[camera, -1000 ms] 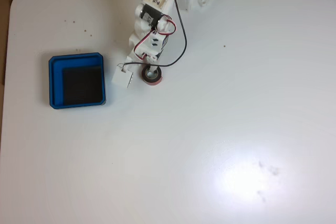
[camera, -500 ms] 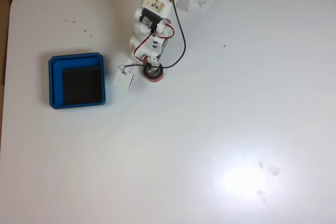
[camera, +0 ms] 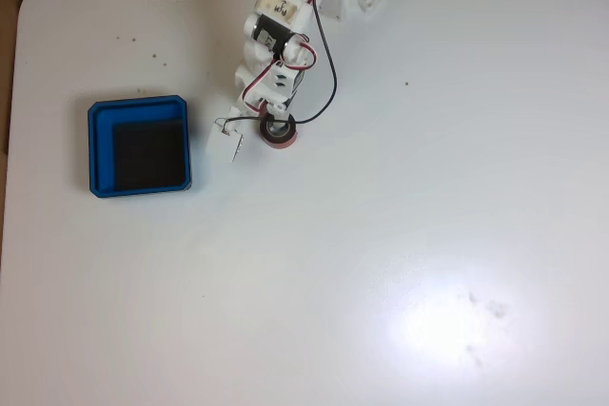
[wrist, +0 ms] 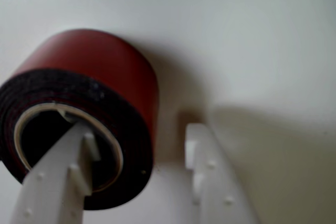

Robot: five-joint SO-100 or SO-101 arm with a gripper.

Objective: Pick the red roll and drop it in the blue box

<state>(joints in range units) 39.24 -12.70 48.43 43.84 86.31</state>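
Note:
The red roll is lying flat with its hollow centre facing up, so it will come to rest that way when the robot's gripper lowers it into the blue box.
The red roll lies on the white table just below the arm's tip, to the right of the blue box. The box is a shallow blue tray with a black floor, and nothing is in it. In the wrist view the red roll is close up, with a dark top face and a pale hollow centre. My gripper is open and straddles the roll's right wall. One white finger reaches into the hollow centre. The other finger stands outside, with a small gap to the red side. In the fixed view the gripper sits over the roll.
The white arm comes down from the top edge, with red and black cables looping beside it. A white block on the wrist sticks out toward the box. The table's rounded corner is at the upper left, and open tabletop lies below and to the right.
A second ago the arm shifted slightly and the roll sat a little lower. In the last half second nothing has visibly moved.

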